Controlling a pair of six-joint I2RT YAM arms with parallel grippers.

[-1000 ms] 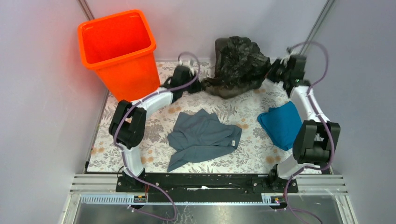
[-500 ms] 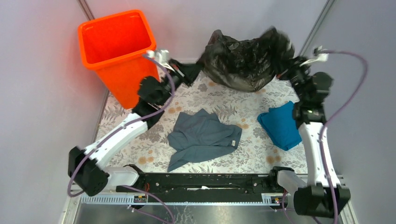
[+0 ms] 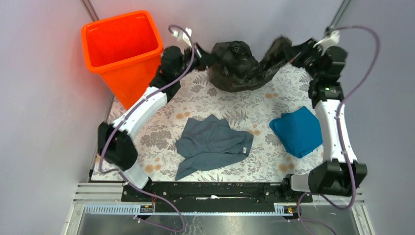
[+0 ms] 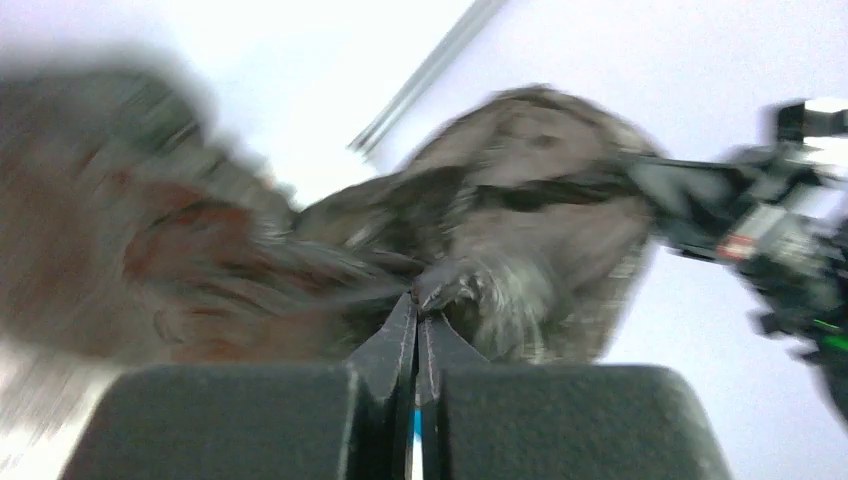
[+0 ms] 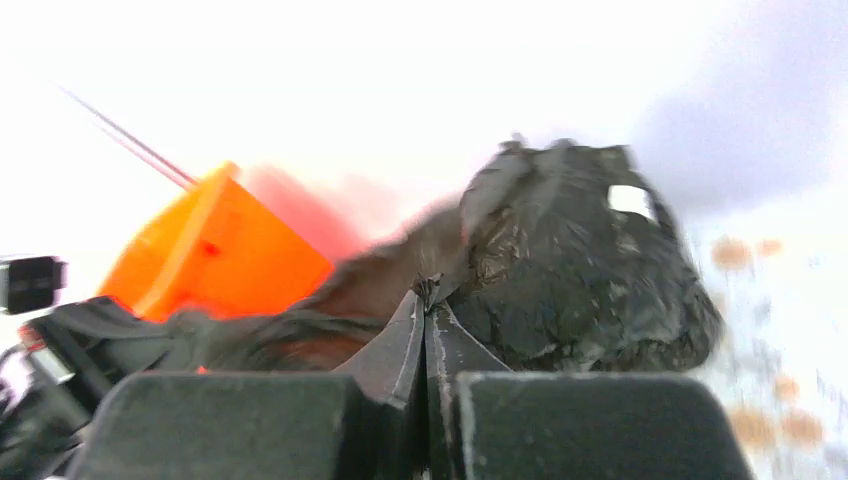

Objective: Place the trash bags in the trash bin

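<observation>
Next, my left gripper gathers the black trash bag near my right gripper after I lower the bag, because the bag is stretched wide from gripper to gripper.
The black crinkled trash bag hangs in the air at the back of the table, stretched between both grippers. My left gripper is shut on its left edge, just right of the orange trash bin. My right gripper is shut on its right edge. In the left wrist view the jaws pinch the blurred bag. In the right wrist view the jaws pinch the bag, with the bin behind it at left.
A grey cloth lies crumpled at the table's middle. A blue folded cloth lies at the right, beside the right arm. Walls close in the table at the back and both sides.
Both arms have lifted the bag off the table. The left gripper has risen beside the bin's rim; the bag has bunched narrower.
</observation>
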